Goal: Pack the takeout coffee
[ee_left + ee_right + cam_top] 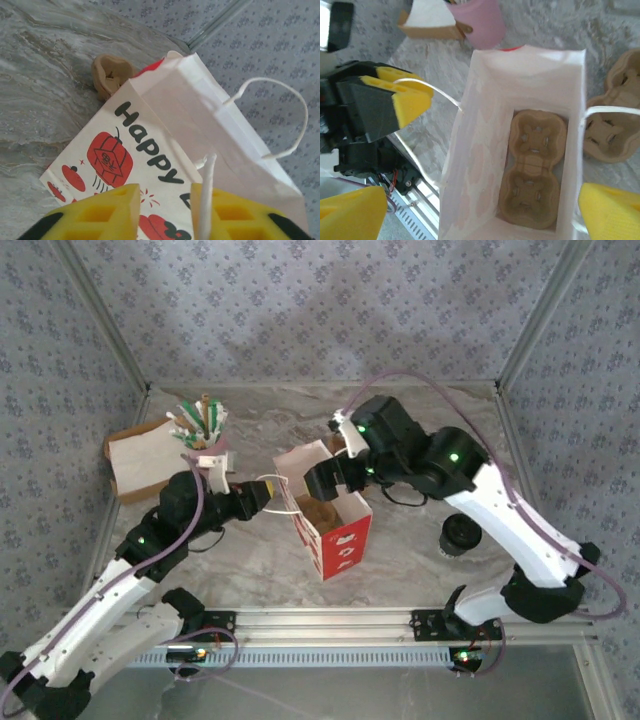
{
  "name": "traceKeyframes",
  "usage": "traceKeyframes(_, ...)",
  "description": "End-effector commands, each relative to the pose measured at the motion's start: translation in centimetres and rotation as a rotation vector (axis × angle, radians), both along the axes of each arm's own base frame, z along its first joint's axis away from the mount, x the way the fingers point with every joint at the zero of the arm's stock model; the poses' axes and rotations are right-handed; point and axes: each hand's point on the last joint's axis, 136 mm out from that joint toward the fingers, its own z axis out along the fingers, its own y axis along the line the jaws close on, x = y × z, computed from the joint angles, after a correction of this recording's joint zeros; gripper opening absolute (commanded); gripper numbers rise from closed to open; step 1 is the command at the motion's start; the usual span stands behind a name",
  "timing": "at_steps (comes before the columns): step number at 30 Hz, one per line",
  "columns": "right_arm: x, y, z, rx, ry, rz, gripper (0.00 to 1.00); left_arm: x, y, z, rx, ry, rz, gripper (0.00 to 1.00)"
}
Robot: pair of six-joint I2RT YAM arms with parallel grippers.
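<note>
The red paper bag point(341, 546) is standing at an angle to the metal frame rail, so next my right gripper moves down next to the bag's front corner point(362, 553) and pushes the bag straight.
The takeout coffee, a small black cup point(460, 535), stands on the table to the right of the red paper bag point(338, 532), beside my right forearm; its lid is too small to make out. The bag stands open and upright point(485, 150) with a brown cup carrier point(532, 170) lying flat on its bottom. My right gripper point(335, 480) point(482, 212) hovers over the bag's mouth, wide open and holding nothing. My left gripper point(268, 495) point(165, 200) sits at the bag's left side, open. The white handle point(206, 190) rests against one finger.
A second brown carrier point(615, 110) point(110, 75) lies on the table behind the bag. A pink cup of stirrers point(205, 435) and a cardboard box point(140, 455) stand at the back left. The metal frame rail point(330, 625) runs along the near edge.
</note>
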Motion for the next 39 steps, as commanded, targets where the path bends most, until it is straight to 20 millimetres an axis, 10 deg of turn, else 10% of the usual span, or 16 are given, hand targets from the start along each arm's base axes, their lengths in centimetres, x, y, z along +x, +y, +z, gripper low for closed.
traceKeyframes(1, 0.1, -2.8, 0.8, -0.011, -0.070, -0.049, 1.00, -0.2, -0.2, 3.7, -0.053, -0.062, -0.032, 0.44)
traceKeyframes(10, 0.1, -10.0, -2.8, 0.029, -0.025, -0.208, 1.00, -3.1, 2.2, 7.7, -0.039, -0.102, -0.023, 0.99)
traceKeyframes(14, -0.6, -12.3, -6.0, 0.026, 0.042, -0.265, 1.00, -4.3, 4.8, 7.5, 0.008, -0.099, 0.052, 0.99)
traceKeyframes(23, -2.7, -14.5, -13.7, 0.010, 0.228, -0.339, 0.89, -5.9, 10.2, -1.9, 0.165, 0.141, 0.276, 0.89)
traceKeyframes(32, -3.1, -13.3, -19.4, 0.033, 0.380, -0.353, 0.60, -4.8, 5.3, -8.9, -0.006, 0.316, 0.176, 0.50)
traceKeyframes(39, -5.2, -10.4, -22.9, 0.044, 0.460, -0.255, 0.55, -3.6, 1.8, -11.7, -0.035, 0.372, 0.115, 0.44)
